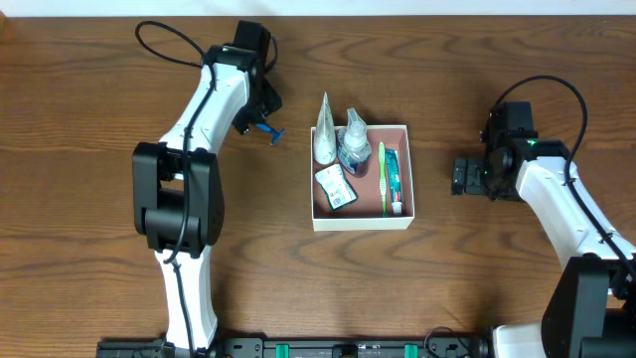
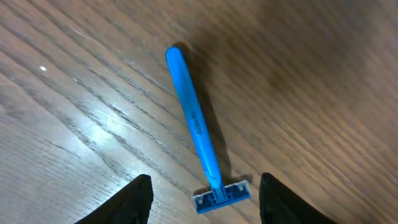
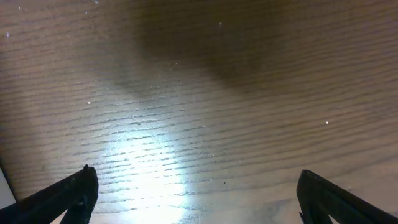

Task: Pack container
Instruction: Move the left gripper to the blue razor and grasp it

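The narrow handle runs straight into the open gap between my left gripper's fingers, so my left gripper should keep going down until they close on the blue razor beside its head.
The container is a shallow square white box with a reddish-brown inside, at the table's middle. In it lie a green toothbrush, a toothpaste tube, a small bottle, a white tube and a small packet. A blue razor lies on the table left of the box. In the left wrist view the razor lies flat with its head between my open left gripper's fingers. My right gripper is open and empty over bare wood right of the box.
The wooden table stretches around the box. The left arm's base stands left of the box, the right arm at the right edge. A white wall edge runs along the top.
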Controlling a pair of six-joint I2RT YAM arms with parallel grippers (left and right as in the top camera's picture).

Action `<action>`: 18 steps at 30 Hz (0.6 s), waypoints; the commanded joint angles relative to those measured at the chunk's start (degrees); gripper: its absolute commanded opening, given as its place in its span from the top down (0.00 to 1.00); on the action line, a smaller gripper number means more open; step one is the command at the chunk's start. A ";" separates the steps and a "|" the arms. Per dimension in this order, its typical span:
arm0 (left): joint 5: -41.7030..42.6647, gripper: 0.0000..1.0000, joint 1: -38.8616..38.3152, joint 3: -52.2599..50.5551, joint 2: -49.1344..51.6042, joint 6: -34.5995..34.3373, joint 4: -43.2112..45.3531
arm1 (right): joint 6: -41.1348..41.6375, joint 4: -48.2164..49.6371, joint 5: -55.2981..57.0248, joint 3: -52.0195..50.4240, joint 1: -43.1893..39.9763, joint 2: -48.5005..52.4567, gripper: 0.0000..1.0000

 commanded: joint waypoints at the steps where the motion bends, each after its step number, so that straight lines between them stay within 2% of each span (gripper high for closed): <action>1: 2.12 0.44 -0.46 -0.24 2.25 -0.74 -0.46 | -0.42 -0.04 0.76 0.07 0.24 -0.46 0.01; 16: 1.88 0.44 -0.72 -0.79 5.81 -0.74 -0.57 | -0.42 -0.04 0.76 0.07 0.24 -0.46 0.01; 18: 1.88 0.47 -0.72 -0.92 5.81 -0.74 -0.50 | -0.42 -0.04 0.76 0.07 0.24 -0.46 0.01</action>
